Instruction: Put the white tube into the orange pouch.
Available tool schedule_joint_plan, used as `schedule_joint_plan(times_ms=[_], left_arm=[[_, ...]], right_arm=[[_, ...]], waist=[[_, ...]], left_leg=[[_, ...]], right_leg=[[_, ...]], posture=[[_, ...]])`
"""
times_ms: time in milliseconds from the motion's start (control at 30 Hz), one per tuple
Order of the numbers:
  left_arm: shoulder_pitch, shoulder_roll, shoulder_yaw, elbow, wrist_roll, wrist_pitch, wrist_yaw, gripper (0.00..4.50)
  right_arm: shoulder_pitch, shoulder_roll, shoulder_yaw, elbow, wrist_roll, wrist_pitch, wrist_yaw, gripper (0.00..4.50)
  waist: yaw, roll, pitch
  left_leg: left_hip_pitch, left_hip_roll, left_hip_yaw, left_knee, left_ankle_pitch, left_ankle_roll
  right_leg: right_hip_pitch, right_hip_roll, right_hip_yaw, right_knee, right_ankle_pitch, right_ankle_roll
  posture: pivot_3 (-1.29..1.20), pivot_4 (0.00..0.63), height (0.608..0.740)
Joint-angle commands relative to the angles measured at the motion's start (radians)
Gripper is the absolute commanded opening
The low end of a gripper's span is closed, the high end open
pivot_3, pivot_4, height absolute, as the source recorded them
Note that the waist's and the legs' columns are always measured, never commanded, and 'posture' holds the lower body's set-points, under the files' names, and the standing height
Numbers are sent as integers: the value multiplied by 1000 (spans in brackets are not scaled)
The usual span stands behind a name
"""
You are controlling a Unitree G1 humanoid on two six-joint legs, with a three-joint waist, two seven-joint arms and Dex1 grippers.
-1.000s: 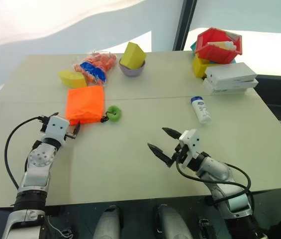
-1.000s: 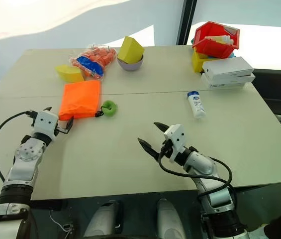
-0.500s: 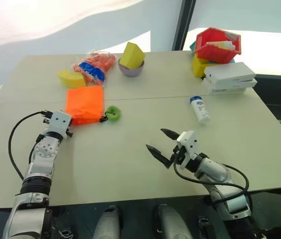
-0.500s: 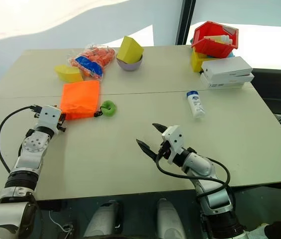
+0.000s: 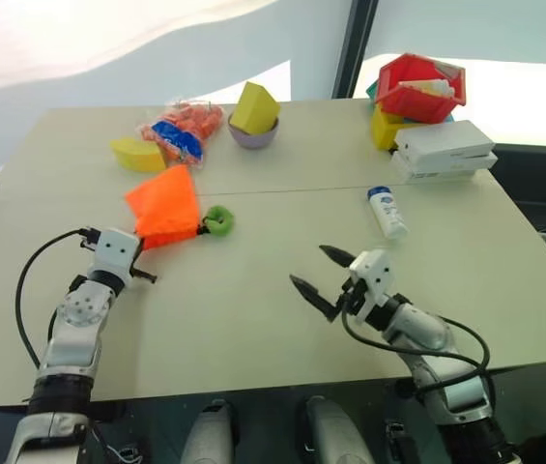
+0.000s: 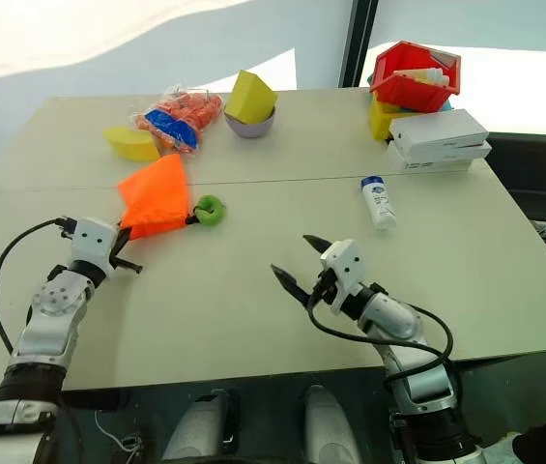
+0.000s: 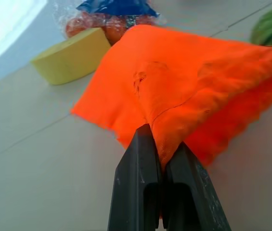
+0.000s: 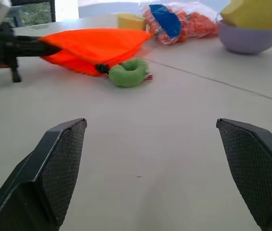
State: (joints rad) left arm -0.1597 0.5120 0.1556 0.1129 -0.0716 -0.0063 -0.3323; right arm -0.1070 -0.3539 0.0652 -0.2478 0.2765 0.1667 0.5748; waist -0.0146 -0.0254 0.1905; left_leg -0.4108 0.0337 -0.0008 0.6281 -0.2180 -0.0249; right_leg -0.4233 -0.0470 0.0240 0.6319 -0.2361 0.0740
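Observation:
The orange pouch's open edge faces the near table edge, so next my left gripper pulls back the pouch's pinched corner, turning its opening toward my right gripper.
The orange pouch lies at the left of the table, bunched and lifted at its near corner, its green ring beside it. My left gripper is shut on that near corner; the left wrist view shows the black fingers pinching a fold of the orange pouch. The white tube with its dark blue cap lies flat to the right of the table's middle, well apart from both grippers. My right gripper hovers open over bare table near the front, pointing toward the pouch.
A clear bag of orange and blue items and a yellow wedge sit behind the pouch. A purple bowl with a yellow block stands at the back centre. White flat boxes and a red bin occupy the back right.
My left gripper closed on the pouch's near corner and drew back toward me, pulling the pouch up into a peaked shape. The right gripper stayed open, hardly moving.

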Motion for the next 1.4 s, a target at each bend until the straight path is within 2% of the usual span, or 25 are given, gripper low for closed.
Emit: schedule_joint_plan(times_ms=[33,300,400,500,633,800,1133,1233,1367,1400], left_arm=[[66,4,32,-238,-79,120,-32,70],[271,-21,-44,-642,-178,333,-94,70],[340,-21,-71,-714,-205,382,-116,70],[412,-19,-42,-749,-260,404,-149,70],[496,18,50,-744,-336,402,-226,70],[486,31,129,-647,-324,360,-227,70],[447,4,111,-561,-279,303,-211,70],[426,-13,92,-546,-267,297,-200,0],[412,-31,80,-535,-260,293,-196,0],[409,-34,77,-533,-258,291,-196,0]], right_arm=[[-42,-13,-77,39,-4,-15,-38,4500],[-183,-54,-202,297,-57,-40,-146,4500],[-229,-60,-223,387,-67,-57,-158,4500],[-270,-63,-234,467,-80,-81,-174,4500],[-346,-63,-250,609,-85,-88,-201,4500],[-397,-46,-264,709,-77,-103,-218,4500],[-436,-14,-290,813,-63,-136,-251,4500],[-436,-9,-289,819,-66,-153,-250,3715],[-430,-3,-288,812,-66,-159,-252,1760],[-428,-2,-288,807,-66,-161,-252,1570]], waist=[[2,0,0],[1,0,0],[-1,0,0],[-7,0,0],[-7,1,0],[-4,1,1],[-5,1,1],[-5,1,1],[-6,2,0],[-6,2,0]], left_leg=[[0,0,0,0,0,0],[0,-1,1,0,0,0],[0,-1,1,0,0,0],[1,0,0,0,0,0],[1,0,0,0,0,0],[0,-1,0,1,0,0],[0,-1,1,1,0,0],[0,-1,1,1,0,0],[0,-1,1,0,0,0],[1,0,1,0,0,0]], right_leg=[[0,0,0,0,0,0],[0,-1,1,-1,0,0],[0,0,1,-1,0,0],[0,2,1,-1,0,-1],[0,2,1,0,0,-1],[0,1,1,-1,0,-1],[0,1,1,-1,0,-1],[0,1,2,-1,0,-1],[0,1,2,-1,0,-1],[0,2,2,0,0,-1]], posture=[[0,150,740],[0,150,740],[0,150,740],[0,150,740],[0,150,740],[0,150,740],[0,150,740],[0,150,740],[0,150,740],[0,150,740]])
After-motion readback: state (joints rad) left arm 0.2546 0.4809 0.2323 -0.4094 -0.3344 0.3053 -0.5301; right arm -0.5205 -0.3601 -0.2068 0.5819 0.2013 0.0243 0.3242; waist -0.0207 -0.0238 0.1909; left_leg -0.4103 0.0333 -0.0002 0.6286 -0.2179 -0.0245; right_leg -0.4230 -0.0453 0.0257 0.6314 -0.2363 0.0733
